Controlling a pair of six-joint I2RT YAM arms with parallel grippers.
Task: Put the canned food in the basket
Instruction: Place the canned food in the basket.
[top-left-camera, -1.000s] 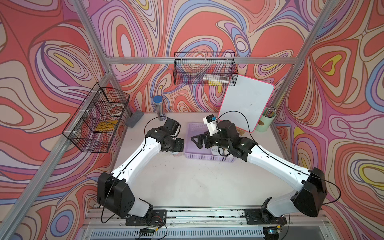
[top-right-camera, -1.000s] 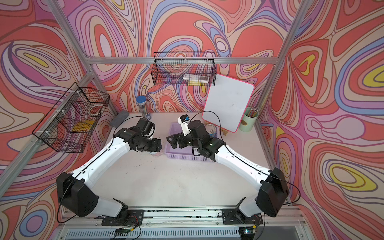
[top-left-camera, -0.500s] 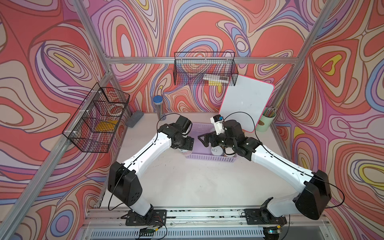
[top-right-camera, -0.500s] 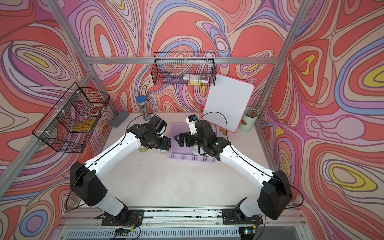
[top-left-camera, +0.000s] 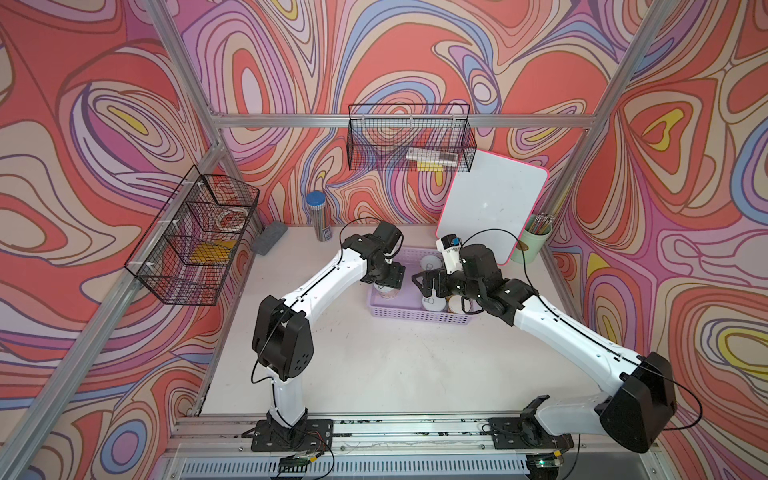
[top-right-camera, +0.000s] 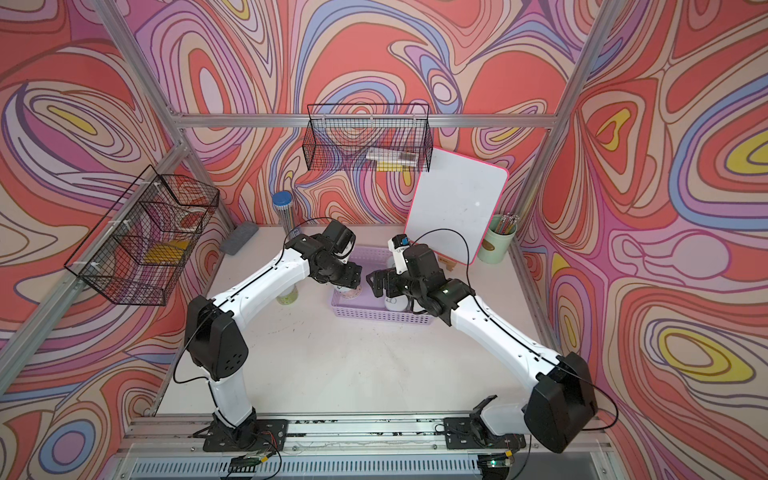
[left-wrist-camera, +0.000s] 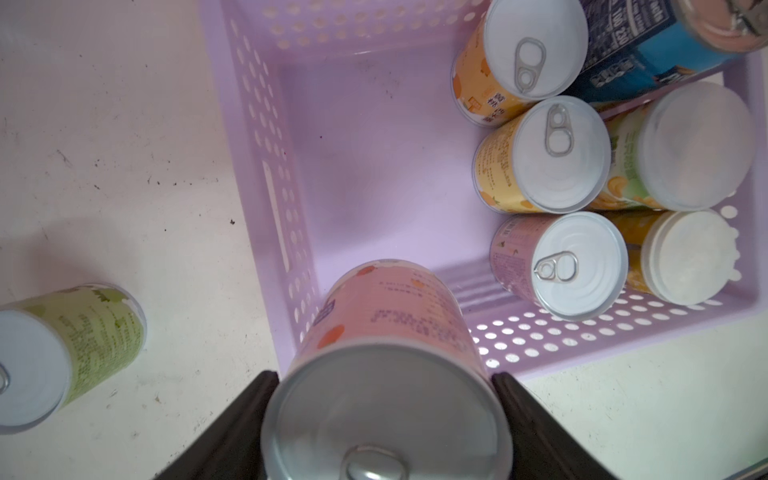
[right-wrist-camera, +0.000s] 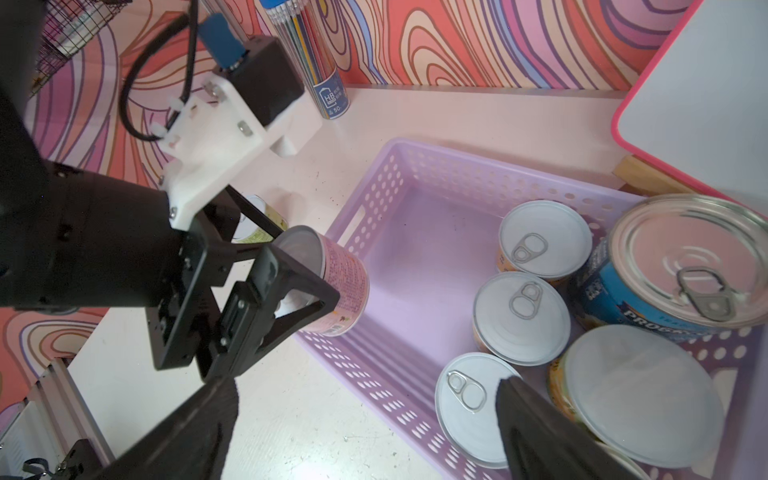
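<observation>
I keep carrying the pink-labelled can in my left gripper, lid up, to where the basket's bottom (left-wrist-camera: 400, 100) lies open beside the rear yellow-labelled can (left-wrist-camera: 516, 60), until it stands there.
The lavender basket (top-left-camera: 415, 316) (left-wrist-camera: 257, 124) stands on the table at mid-back. Several cans stand in its right half, among them yellow-labelled ones (left-wrist-camera: 557, 153), a pink one (left-wrist-camera: 577, 266) and a bigger blue can (right-wrist-camera: 673, 274). My left gripper (left-wrist-camera: 384, 386) (top-left-camera: 388, 282) is shut on a pink-labelled can (left-wrist-camera: 386, 324) (right-wrist-camera: 336, 282), held tilted over the basket's left end. A green-labelled can (left-wrist-camera: 75, 340) (top-right-camera: 287, 294) stands on the table left of the basket. My right gripper (right-wrist-camera: 365, 399) (top-left-camera: 428, 284) is open and empty above the basket's front wall, facing the left gripper.
A clear pencil tube (top-left-camera: 318, 216) with a blue cap and a grey eraser (top-left-camera: 269, 237) sit at the back left. A pink-framed whiteboard (top-left-camera: 492, 216) and a pale green pencil cup (top-left-camera: 530, 243) stand at the back right. Black wire baskets (top-left-camera: 195, 245) (top-left-camera: 409, 143) hang on the walls.
My left arm has carried the pink can rightward from the table to over the basket's left end. My right gripper has drawn back to the right, still open.
</observation>
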